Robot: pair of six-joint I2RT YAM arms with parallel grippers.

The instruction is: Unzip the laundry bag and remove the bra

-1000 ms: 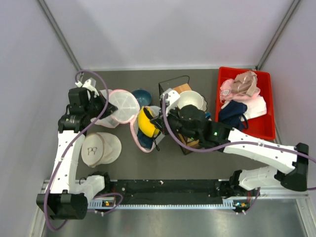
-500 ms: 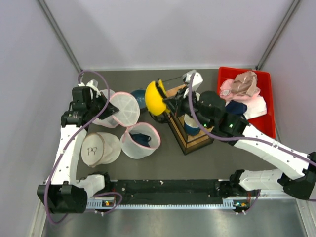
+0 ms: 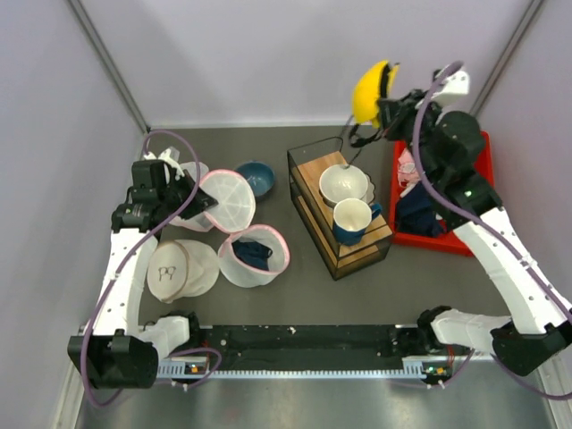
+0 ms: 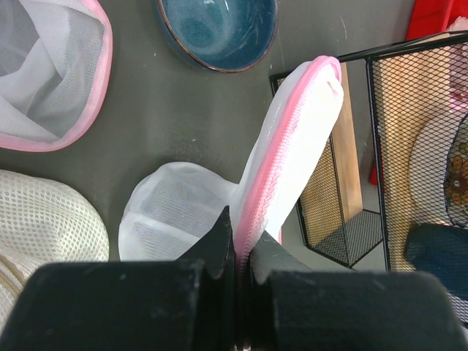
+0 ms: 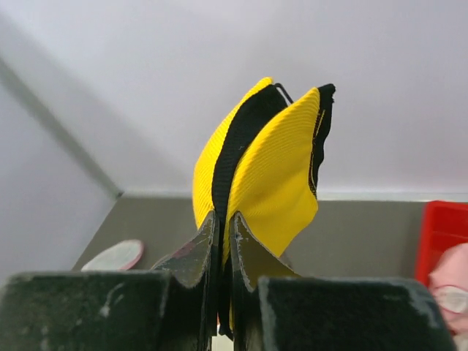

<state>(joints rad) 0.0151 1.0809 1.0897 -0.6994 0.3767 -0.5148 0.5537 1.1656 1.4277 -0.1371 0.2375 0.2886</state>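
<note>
My right gripper keeps going toward the red bin (image 3: 413, 206) and lets go of the yellow bra (image 3: 370, 95) over the clothes, because the bra hangs high and clear of the wire rack.
My right gripper (image 3: 386, 100) (image 5: 225, 227) is shut on the yellow bra (image 3: 371, 89) (image 5: 256, 161) with black trim. It holds the bra high in the air at the back, between the wire rack and the red bin. The laundry bag's open pink-rimmed mesh half (image 3: 255, 257) lies on the table with a navy cloth inside; it also shows in the left wrist view (image 4: 44, 73). My left gripper (image 3: 192, 201) (image 4: 241, 234) is shut on the pink zipper rim of a second white mesh part (image 3: 228, 198) (image 4: 292, 153), held on edge. I cannot tell whether the two parts are joined.
A flat white round bag (image 3: 183, 268) with a dark mark lies at the front left. A blue bowl (image 3: 255, 177) sits behind the bag. A wire rack (image 3: 308, 201) holds a white bowl and a blue mug. A red bin (image 3: 465, 241) of clothes stands at the right.
My right gripper has lifted the yellow bra out of the bag, up and across the rack to the back right. The bag half now lies open. My left arm has barely moved.
</note>
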